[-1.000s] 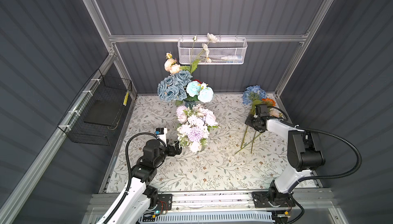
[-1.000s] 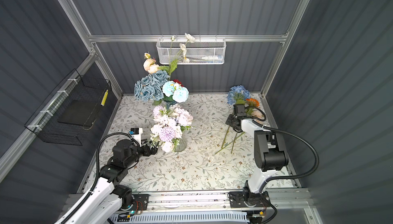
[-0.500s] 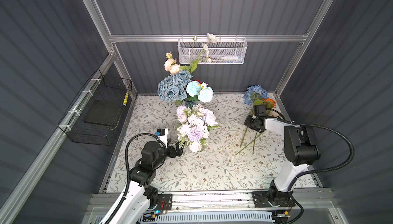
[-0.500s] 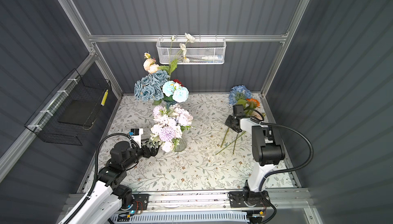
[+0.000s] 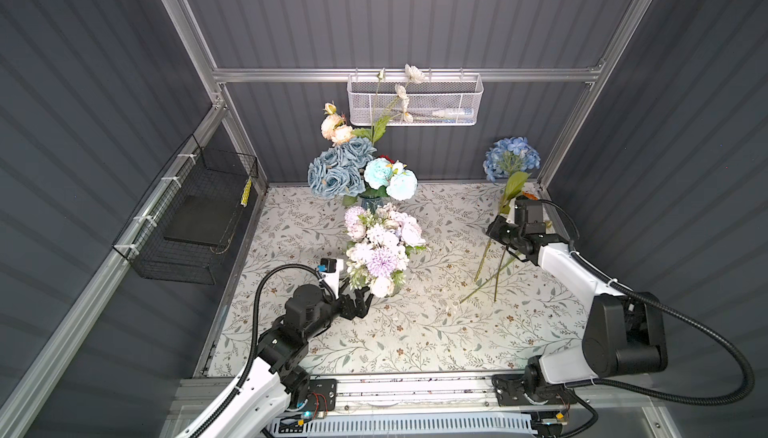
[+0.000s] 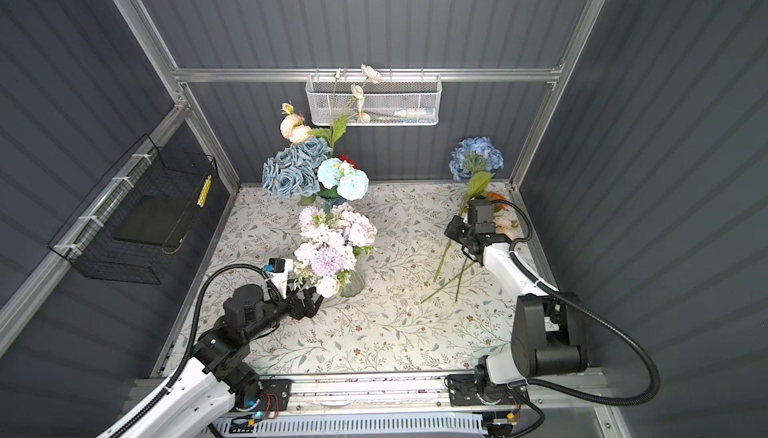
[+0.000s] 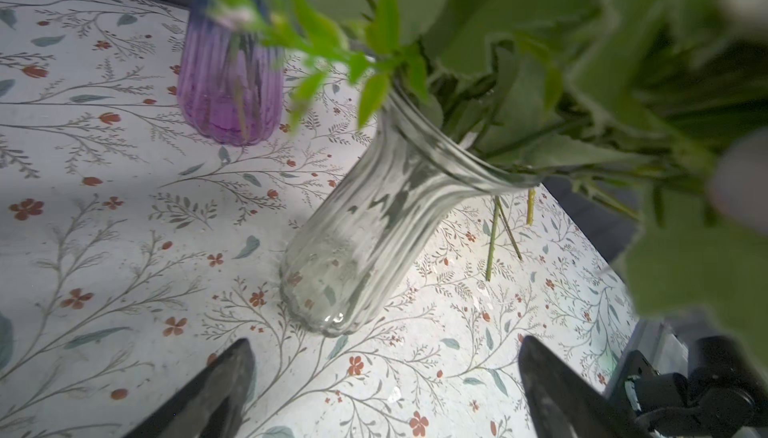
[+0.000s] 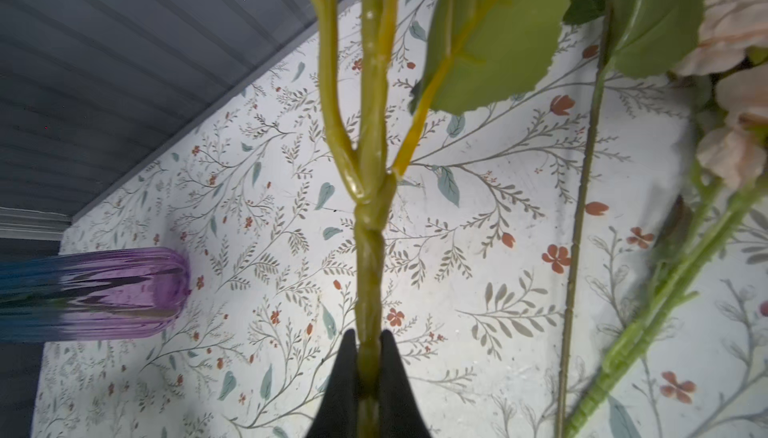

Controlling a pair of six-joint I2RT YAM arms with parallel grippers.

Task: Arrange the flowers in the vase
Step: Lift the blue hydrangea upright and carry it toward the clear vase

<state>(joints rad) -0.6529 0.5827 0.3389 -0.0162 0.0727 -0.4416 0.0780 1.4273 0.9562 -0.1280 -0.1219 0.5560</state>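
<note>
Next, I push up the lilac and white puffs [image 6: 326, 271] with my left gripper and steady the vase [image 6: 353, 279] before I add the hydrangea, because the puffs hang over the clear vase's rim.
My right gripper [image 5: 500, 230] [image 8: 369, 344] is shut on the green stem [image 8: 370, 248] of a blue hydrangea [image 5: 512, 157] [image 6: 476, 157], whose bloom stands up near the back right corner. More flowers lie under it on the cloth: long stems [image 5: 494, 273], an orange head [image 6: 496, 198] and a peach bloom [image 8: 735, 40]. A clear glass vase [image 6: 353, 284] [image 7: 365, 240] mid-table holds lilac and white puffs [image 5: 382, 248]. Behind it a purple vase [image 7: 228, 95] carries dusty-blue roses [image 5: 336, 171] and aqua blooms [image 5: 390, 178]. My left gripper [image 5: 359, 305] [image 7: 384, 373] is open, low, just short of the clear vase's base.
A white mesh basket [image 5: 415, 101] hangs on the back wall with a tube in it. A black wire basket [image 5: 195, 215] hangs on the left wall. The floral tablecloth [image 5: 415, 332] reaches the metal rail at the front; frame posts stand at the back corners.
My right gripper has shut on the hydrangea stem and raised it, so the blue bloom stands higher against the back wall. The left arm has moved a short way right and slightly toward the front.
</note>
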